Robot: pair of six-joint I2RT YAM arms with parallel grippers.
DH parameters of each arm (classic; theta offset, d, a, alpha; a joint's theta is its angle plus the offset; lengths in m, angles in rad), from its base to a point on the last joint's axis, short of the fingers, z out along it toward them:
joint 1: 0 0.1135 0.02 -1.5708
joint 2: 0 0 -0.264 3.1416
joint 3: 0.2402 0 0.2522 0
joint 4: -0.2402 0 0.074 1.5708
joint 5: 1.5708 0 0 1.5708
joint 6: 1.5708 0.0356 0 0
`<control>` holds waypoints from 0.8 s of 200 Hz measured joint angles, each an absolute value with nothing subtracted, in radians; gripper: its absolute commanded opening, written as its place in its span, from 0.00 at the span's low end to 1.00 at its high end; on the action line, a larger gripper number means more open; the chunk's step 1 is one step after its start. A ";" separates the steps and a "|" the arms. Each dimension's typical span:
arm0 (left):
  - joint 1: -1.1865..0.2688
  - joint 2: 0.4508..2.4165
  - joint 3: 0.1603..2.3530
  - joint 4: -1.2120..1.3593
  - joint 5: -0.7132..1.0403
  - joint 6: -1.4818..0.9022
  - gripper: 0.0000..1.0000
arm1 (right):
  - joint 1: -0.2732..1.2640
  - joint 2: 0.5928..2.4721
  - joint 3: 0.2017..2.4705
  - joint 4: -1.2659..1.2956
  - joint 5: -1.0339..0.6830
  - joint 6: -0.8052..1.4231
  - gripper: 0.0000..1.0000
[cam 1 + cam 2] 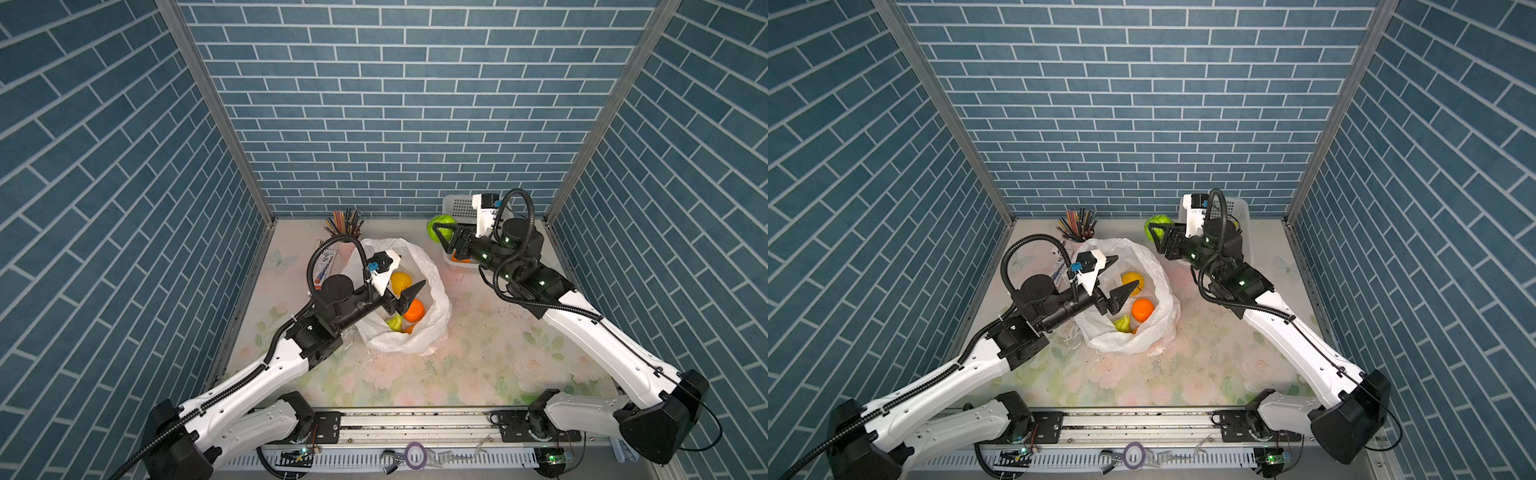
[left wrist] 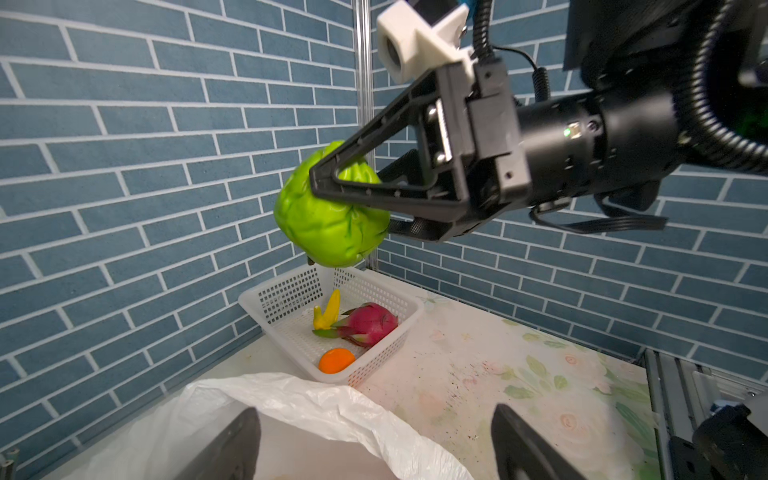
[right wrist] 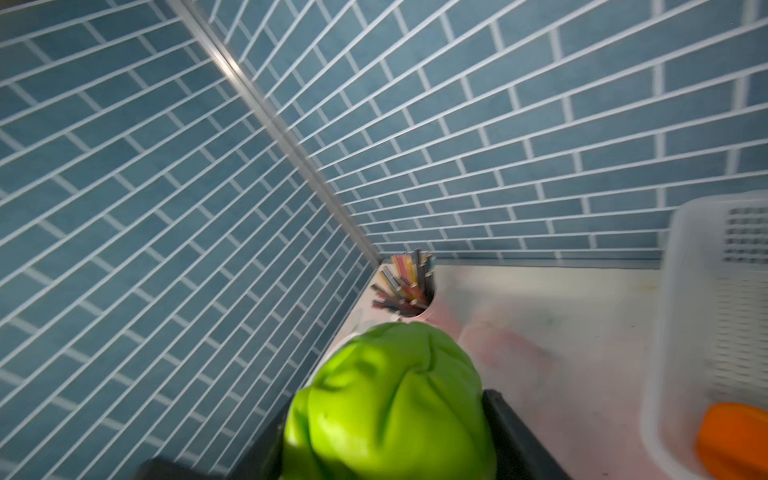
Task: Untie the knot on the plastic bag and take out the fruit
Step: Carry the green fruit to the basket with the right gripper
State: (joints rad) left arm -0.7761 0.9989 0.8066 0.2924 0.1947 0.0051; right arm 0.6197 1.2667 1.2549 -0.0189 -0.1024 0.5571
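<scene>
I should keep moving my right gripper there and let go low, as the green fruit [image 1: 439,227] is higher than the basket's rim and there is open space [image 2: 293,324] beside the basket's orange.
The white plastic bag [image 1: 419,336] [image 1: 1144,343] lies mid-table with its mouth wide open; the knot is not in view. Inside it I see fruit: a yellow apple [image 1: 400,281], an orange [image 1: 414,311] and a green piece [image 1: 395,322]. My left gripper [image 1: 409,270] [image 1: 1126,271] [image 2: 374,449] hovers over the bag's mouth, open and empty. My right gripper [image 1: 438,233] [image 1: 1154,232] [image 3: 386,436] is shut on a bumpy green fruit [image 1: 436,224] [image 2: 328,224] [image 3: 390,399], held in the air beside the white basket [image 1: 455,208] [image 2: 255,297].
The basket holds a pink dragon fruit [image 2: 368,324], an orange [image 2: 336,359] and a yellow fruit [image 2: 328,311]. A cup of coloured pencils [image 1: 347,226] [image 3: 405,286] stands at the back left by the bag, next to a small printed box [image 1: 324,268]. Brick-patterned walls enclose three sides.
</scene>
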 measured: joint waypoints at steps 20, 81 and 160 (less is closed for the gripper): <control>-0.796 1.008 0.849 0.244 0.172 0.004 0.87 | 0.546 1.320 1.287 -0.039 -0.083 0.541 0.55; -0.858 1.073 0.964 0.086 0.097 0.011 0.87 | 0.365 1.511 1.395 -0.120 -0.131 0.541 0.55; -0.941 1.103 1.052 0.001 0.044 0.035 0.87 | 0.271 1.794 1.499 -0.158 -0.154 0.516 0.55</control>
State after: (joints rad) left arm -0.9409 1.1034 1.0519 0.0006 0.0444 0.0349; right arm 0.2714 1.7935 1.4990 -0.1577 -0.1535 0.5163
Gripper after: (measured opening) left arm 0.870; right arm 0.630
